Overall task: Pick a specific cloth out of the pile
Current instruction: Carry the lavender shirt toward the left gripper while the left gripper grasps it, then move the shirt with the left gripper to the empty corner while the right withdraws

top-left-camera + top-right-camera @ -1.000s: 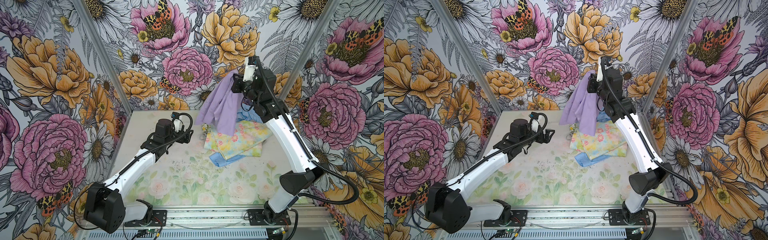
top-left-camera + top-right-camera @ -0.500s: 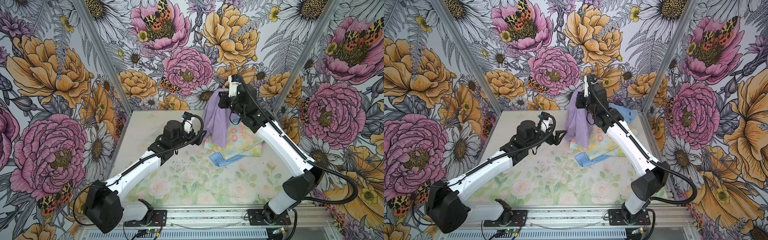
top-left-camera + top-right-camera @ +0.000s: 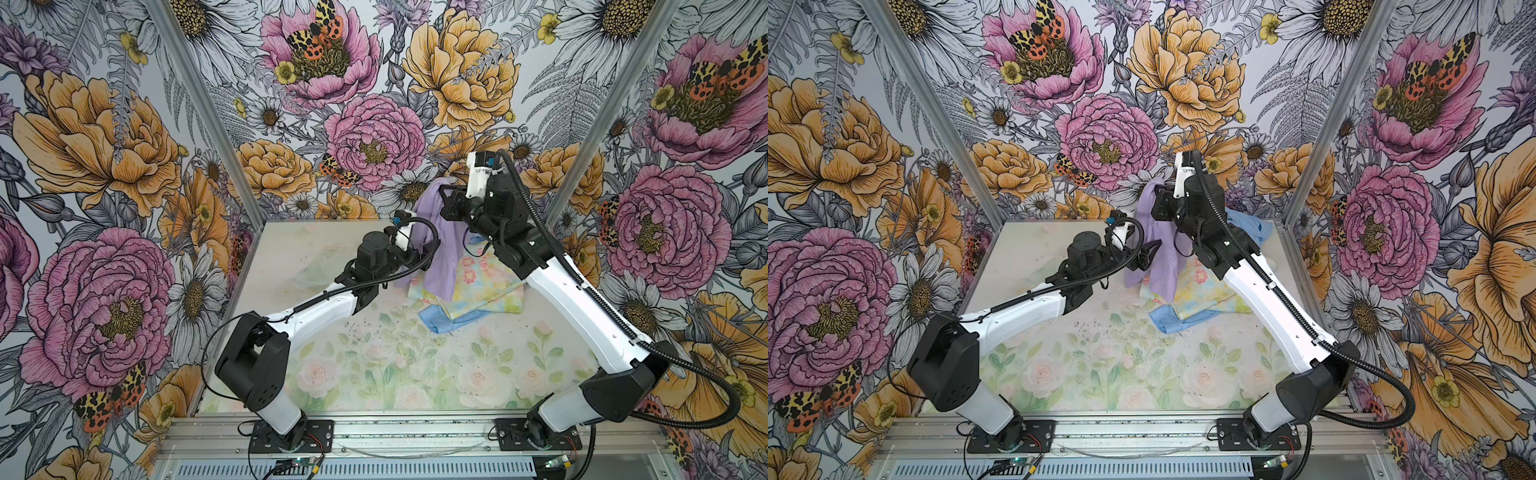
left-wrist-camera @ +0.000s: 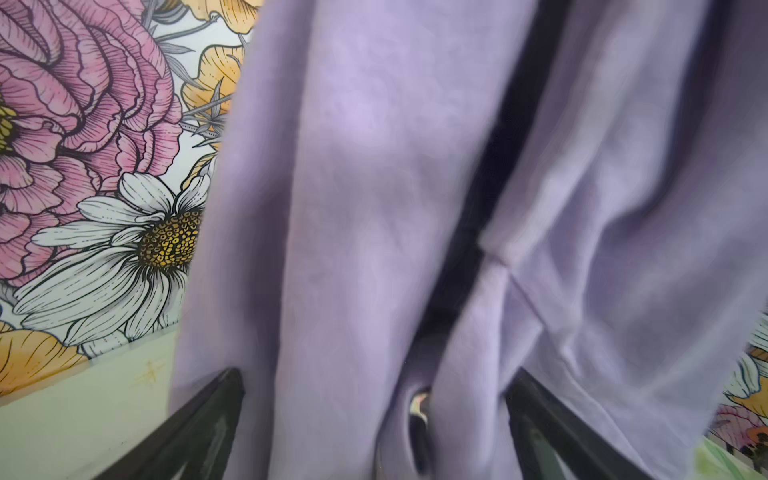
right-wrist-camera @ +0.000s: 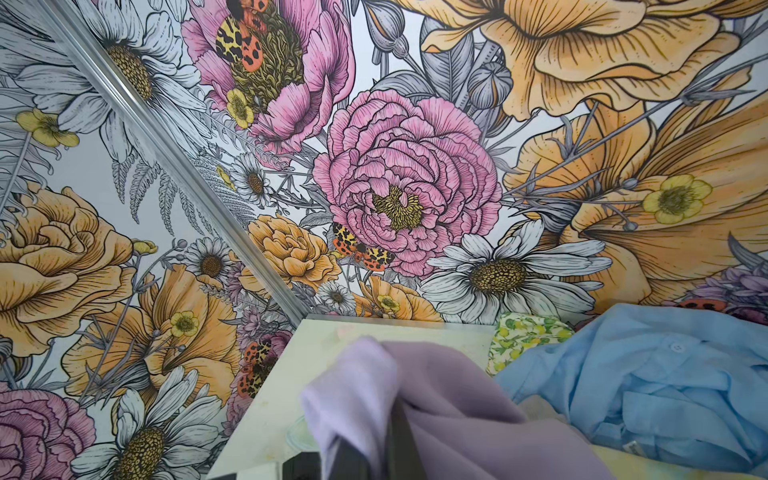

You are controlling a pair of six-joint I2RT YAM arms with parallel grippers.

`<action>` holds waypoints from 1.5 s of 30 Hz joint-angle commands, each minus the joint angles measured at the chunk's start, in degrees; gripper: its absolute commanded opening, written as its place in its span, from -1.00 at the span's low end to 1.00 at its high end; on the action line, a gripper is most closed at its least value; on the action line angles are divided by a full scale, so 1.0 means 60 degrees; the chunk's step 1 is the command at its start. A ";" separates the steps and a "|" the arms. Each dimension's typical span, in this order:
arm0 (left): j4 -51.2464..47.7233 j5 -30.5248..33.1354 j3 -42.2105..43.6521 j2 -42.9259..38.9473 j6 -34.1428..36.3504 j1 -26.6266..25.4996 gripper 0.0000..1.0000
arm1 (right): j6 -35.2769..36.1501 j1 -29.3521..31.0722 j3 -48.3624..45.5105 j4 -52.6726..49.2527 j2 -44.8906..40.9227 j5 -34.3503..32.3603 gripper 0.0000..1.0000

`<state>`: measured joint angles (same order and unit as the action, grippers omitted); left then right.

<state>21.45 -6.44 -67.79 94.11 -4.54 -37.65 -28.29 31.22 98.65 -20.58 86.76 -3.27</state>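
Note:
The lilac cloth (image 3: 442, 270) hangs from the robot's right gripper above the pile, so the robot's left gripper should take the cloth's folds and bring it to the empty corner (image 3: 293, 257).
The lilac cloth (image 3: 441, 253) (image 3: 1160, 259) hangs in long folds above the back of the table, its lower end draped on the pile (image 3: 478, 291). My right gripper (image 3: 444, 194) (image 3: 1158, 195) (image 5: 386, 415) is shut on the cloth's top edge. My left gripper (image 3: 1148, 254) (image 4: 374, 399) is open. Its two dark fingers (image 4: 208, 419) stand on either side of the hanging lilac cloth (image 4: 374, 208). The pile holds a pastel yellow floral cloth (image 3: 488, 286), a light blue garment (image 3: 440, 324) (image 5: 665, 374) and a small green-yellow print piece (image 5: 525, 334).
The flower-printed table (image 3: 374, 374) is enclosed by tall floral walls (image 3: 124, 166) on three sides, with metal corner posts (image 3: 208, 112). Both arm bases are bolted to the rail (image 3: 415, 432) along the front edge. Dark specks lie on the table in front of the pile.
My right gripper carried the lilac cloth leftward and lower, then held. My left arm reached to the right until its open fingers came around the hanging cloth.

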 commanded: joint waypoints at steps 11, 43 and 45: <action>0.1265 -0.0681 -0.0889 0.0108 -0.0673 0.0480 -1.00 | -0.0034 -0.0016 -0.0681 0.0553 -0.0588 -0.0704 -1.00; -0.4507 -0.0336 -0.0903 -0.3887 0.0301 0.5095 -1.00 | 0.1684 -0.0048 -0.6576 0.2512 -0.3124 0.1716 0.74; -0.4592 -0.0297 -0.0810 -0.3937 0.0309 0.5417 -1.00 | 0.1727 -0.0048 -0.6898 0.2520 -0.3467 0.1829 0.74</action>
<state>-7.92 -9.93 -73.45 72.38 -4.10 -6.61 -18.70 30.83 58.70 -8.64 69.08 5.93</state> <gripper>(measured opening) 0.067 0.872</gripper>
